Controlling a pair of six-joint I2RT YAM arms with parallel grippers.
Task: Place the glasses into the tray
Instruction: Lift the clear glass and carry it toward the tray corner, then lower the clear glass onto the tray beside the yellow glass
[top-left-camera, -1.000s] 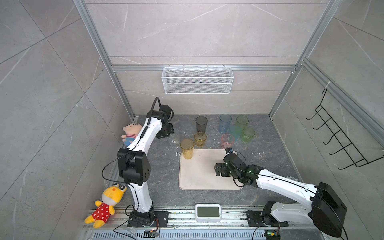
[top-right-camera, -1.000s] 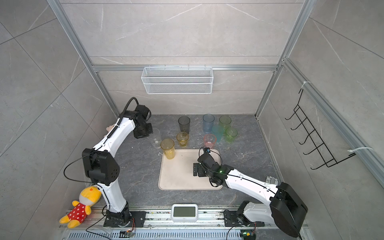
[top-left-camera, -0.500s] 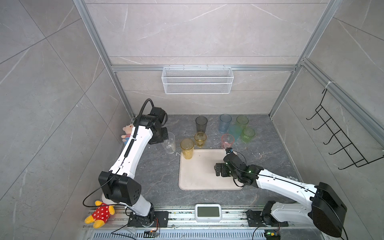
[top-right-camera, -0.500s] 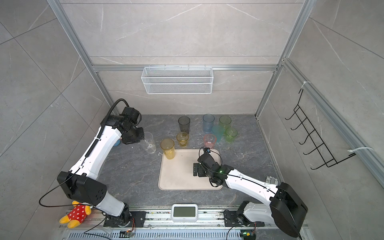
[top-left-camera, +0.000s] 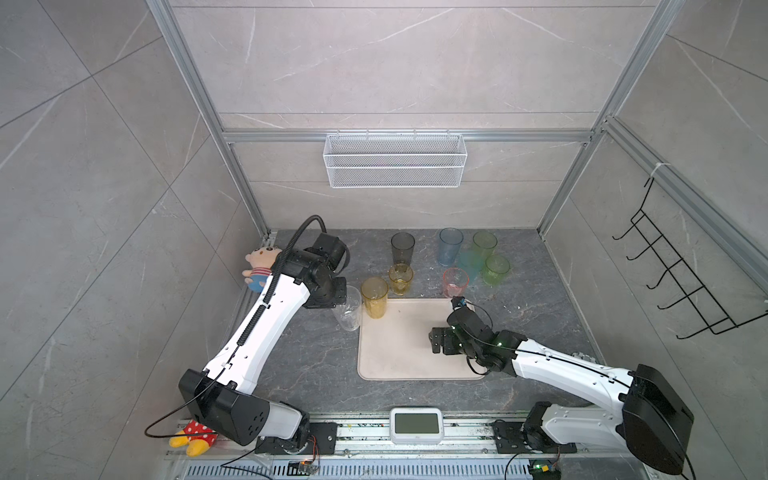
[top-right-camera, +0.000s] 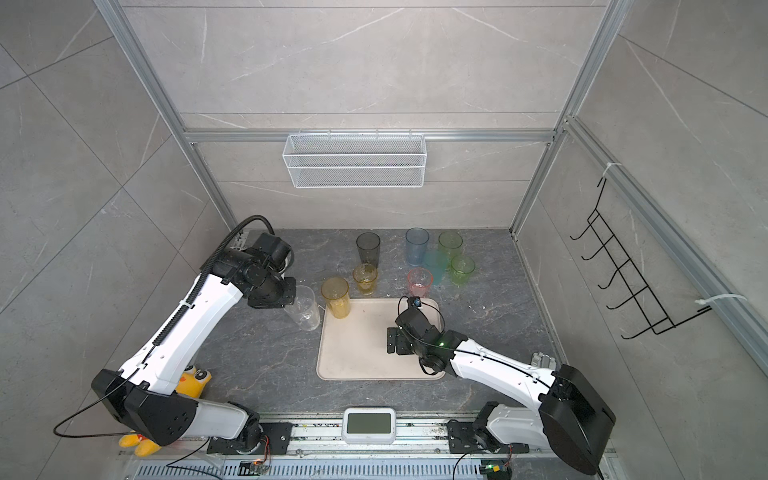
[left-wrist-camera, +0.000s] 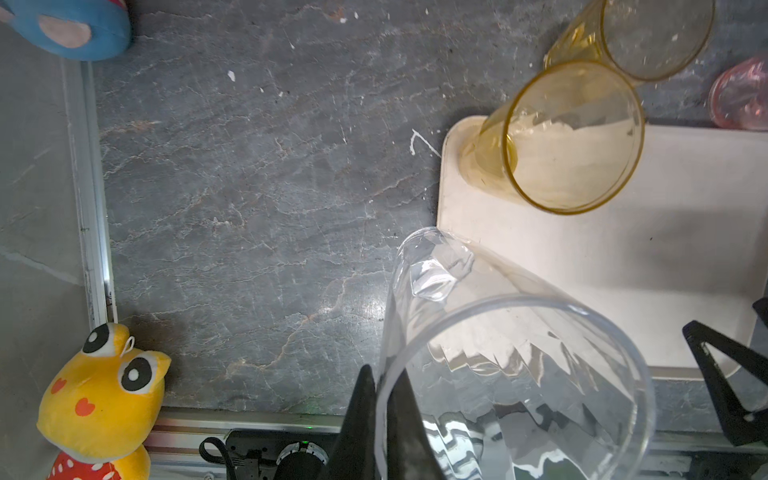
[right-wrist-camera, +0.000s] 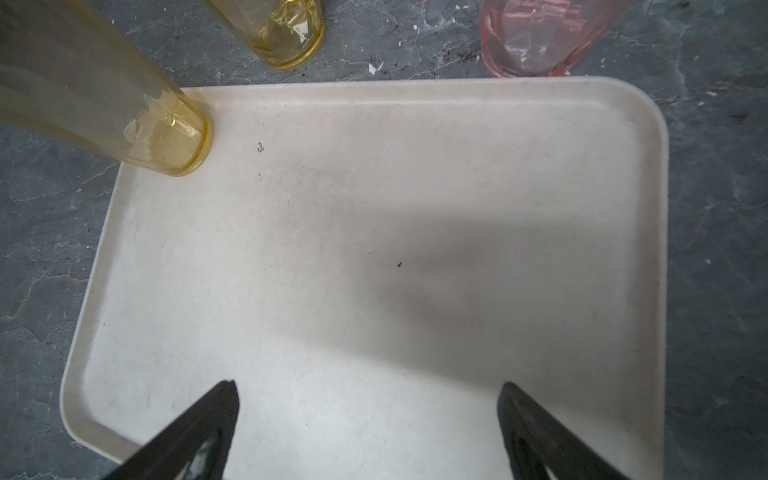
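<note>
The space on the tray in front of the amber glass (top-left-camera: 376, 336) is free, so my left gripper should keep moving the clear glass there until its bottom rests on the tray (top-left-camera: 373, 329).
My left gripper (left-wrist-camera: 382, 374) is shut on the rim of a tall clear glass (left-wrist-camera: 498, 332), one finger inside and one outside. The glass (top-left-camera: 347, 309) hangs tilted just off the left edge of the cream tray (top-left-camera: 399, 345). A tall amber glass (top-left-camera: 375, 297) stands in the tray's far left corner. Behind the tray stand yellow (top-left-camera: 400, 279), pink (top-left-camera: 455, 282), grey (top-left-camera: 402, 248), blue (top-left-camera: 450, 246), teal (top-left-camera: 469, 264) and two green glasses (top-left-camera: 497, 269). My right gripper (right-wrist-camera: 368, 390) is open and empty over the tray's right half (right-wrist-camera: 374, 249).
A doll (top-left-camera: 259, 268) lies at the back left and a yellow plush (top-right-camera: 193, 380) at the front left under my left arm. A white wire basket (top-left-camera: 395, 166) hangs on the back wall, a black hook rack (top-left-camera: 681, 286) on the right wall. A white device (top-left-camera: 417, 424) sits at the front rail.
My left arm has swung the clear glass from the back left toward the tray's left edge, beside the amber glass. The right arm has not moved.
</note>
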